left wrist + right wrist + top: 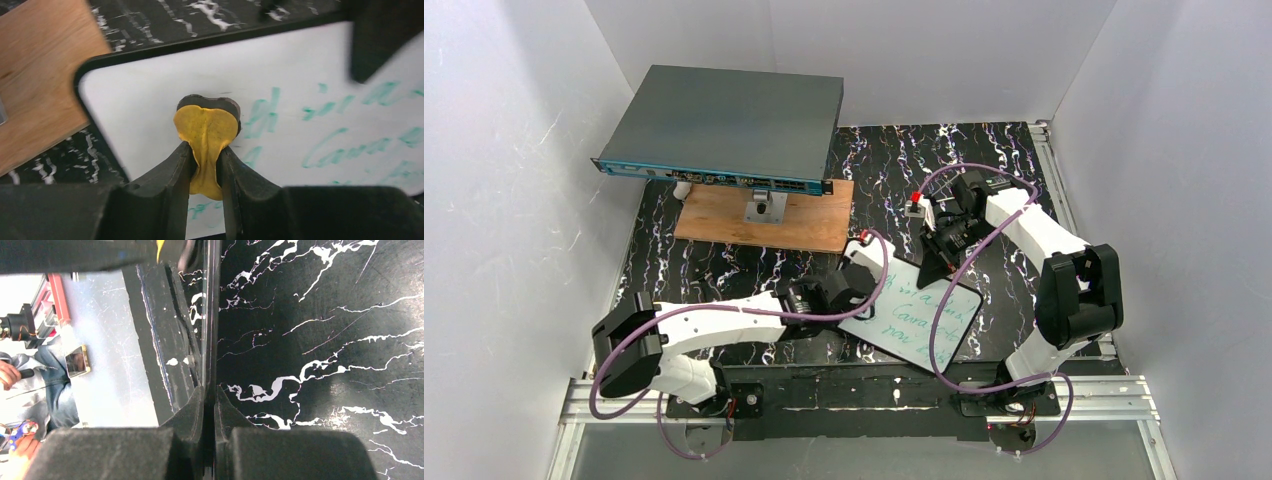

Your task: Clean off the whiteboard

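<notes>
The yellow eraser pad sits at the blank end of the whiteboard (137, 97), so next my left gripper wipes it back over the first letters of the green handwriting (263, 114).
The whiteboard (924, 325) lies tilted on the black marbled table, with green handwriting (350, 145) across it. My left gripper (206, 150) is shut on a yellow eraser pad (206, 125) with a dark underside, pressed on the whiteboard (145, 100) near its left end, just left of the writing. In the top view the left gripper (856, 287) sits over the board's near-left corner. My right gripper (936, 262) is at the board's far edge. Its jaws are shut on a thin panel seen edge-on (210, 315), which is the whiteboard's edge, between the right gripper's (210, 390) tips.
A large grey flat box with a blue front edge (724, 120) stands raised at the back left, above a brown wooden plank (724, 228). White enclosure walls close in both sides. The marbled table (1004, 165) runs behind the board.
</notes>
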